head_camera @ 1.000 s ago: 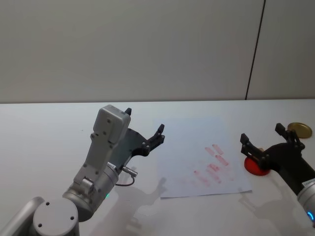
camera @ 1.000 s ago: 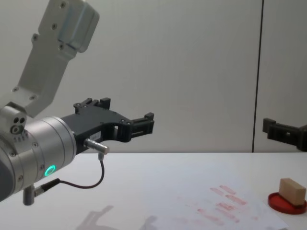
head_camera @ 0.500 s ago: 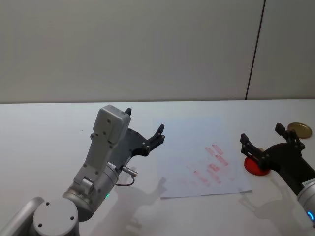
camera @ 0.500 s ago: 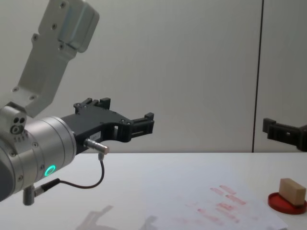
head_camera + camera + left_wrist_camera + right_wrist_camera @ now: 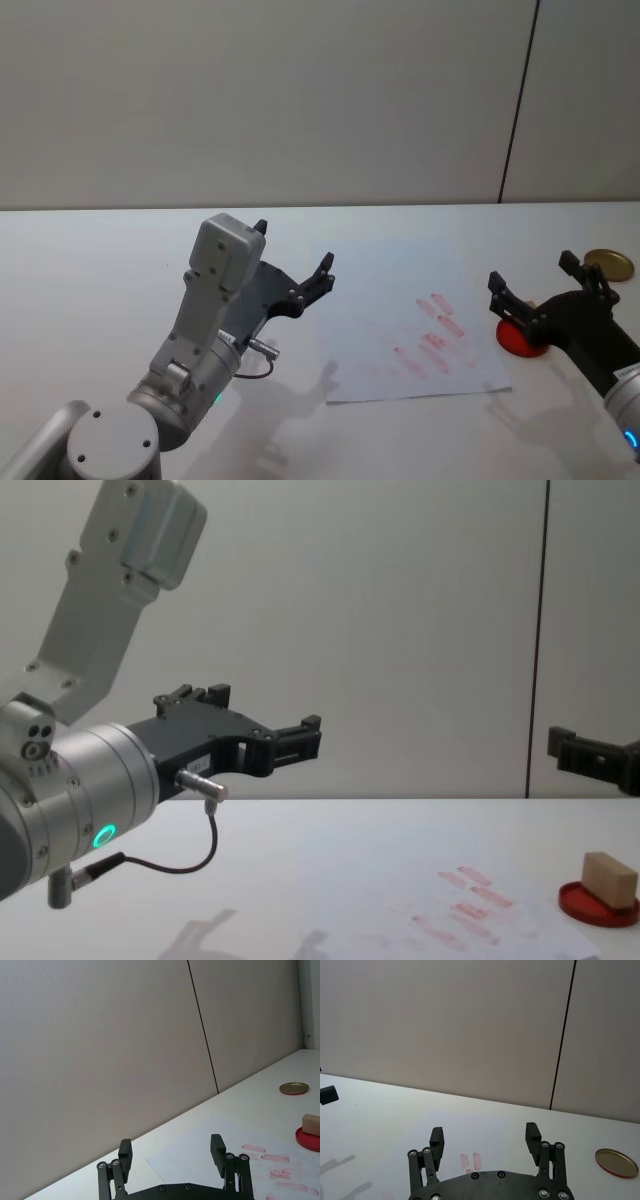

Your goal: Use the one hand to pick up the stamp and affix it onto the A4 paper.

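Observation:
The A4 paper (image 5: pixel 400 885) lies loose with its edge (image 5: pixel 573 930) free, so I expect the paper to shift slightly when I press the stamp and lift it away.
The stamp (image 5: pixel 610 878), a small tan wooden block, stands on a round red ink pad (image 5: pixel 598 904) at the right of the table. The A4 paper (image 5: pixel 410 335), white with several faded red prints, lies just left of the pad. My right gripper (image 5: pixel 531 272) hovers open above the pad and stamp, holding nothing; in the right wrist view the right gripper (image 5: pixel 484 1134) shows its fingers spread wide. My left gripper (image 5: pixel 293 247) is raised and open, left of the paper, with a cable hanging under its wrist. The left wrist view shows the stamp (image 5: pixel 311 1124) far off.
A gold round lid (image 5: pixel 609 264) lies behind the red pad (image 5: pixel 520 340), near the table's right edge. The white tabletop (image 5: pixel 100 260) reaches back to a grey wall.

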Robot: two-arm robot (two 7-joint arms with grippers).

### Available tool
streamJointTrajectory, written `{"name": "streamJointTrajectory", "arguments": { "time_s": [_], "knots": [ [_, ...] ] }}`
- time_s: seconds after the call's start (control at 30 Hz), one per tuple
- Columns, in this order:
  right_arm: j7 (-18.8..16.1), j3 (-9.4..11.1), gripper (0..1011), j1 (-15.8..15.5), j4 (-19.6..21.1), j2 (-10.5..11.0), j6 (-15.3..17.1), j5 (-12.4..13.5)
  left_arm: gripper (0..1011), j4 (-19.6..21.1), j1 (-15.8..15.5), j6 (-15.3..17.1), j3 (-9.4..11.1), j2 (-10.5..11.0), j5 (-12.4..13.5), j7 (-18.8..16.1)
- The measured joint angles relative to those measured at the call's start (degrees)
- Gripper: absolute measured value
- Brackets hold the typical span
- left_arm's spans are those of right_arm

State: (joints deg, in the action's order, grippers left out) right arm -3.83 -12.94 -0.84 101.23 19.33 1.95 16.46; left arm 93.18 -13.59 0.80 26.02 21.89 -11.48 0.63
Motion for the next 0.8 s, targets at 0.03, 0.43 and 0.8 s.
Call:
{"name": "streamJointTrajectory", "arguments": {
  "time_s": [0.03,0.43,0.8],
  "knots": [
    [0.0,0.0,1001,0.0,0.0,0.0,0.0,0.0,993,0.0,0.0,0.0,0.0,0.0,0.0,0.0],
    [0.49,0.6,1001,0.91,-1.21,-0.23,1.43,0.78,993,0.0,0.0,0.0,0.0,0.0,0.0,0.0],
    [2.55,1.33,1001,2.17,-2.89,-0.62,6.7,1.94,993,0.0,0.0,0.0,0.0,0.0,0.0,0.0]
  ]
}}
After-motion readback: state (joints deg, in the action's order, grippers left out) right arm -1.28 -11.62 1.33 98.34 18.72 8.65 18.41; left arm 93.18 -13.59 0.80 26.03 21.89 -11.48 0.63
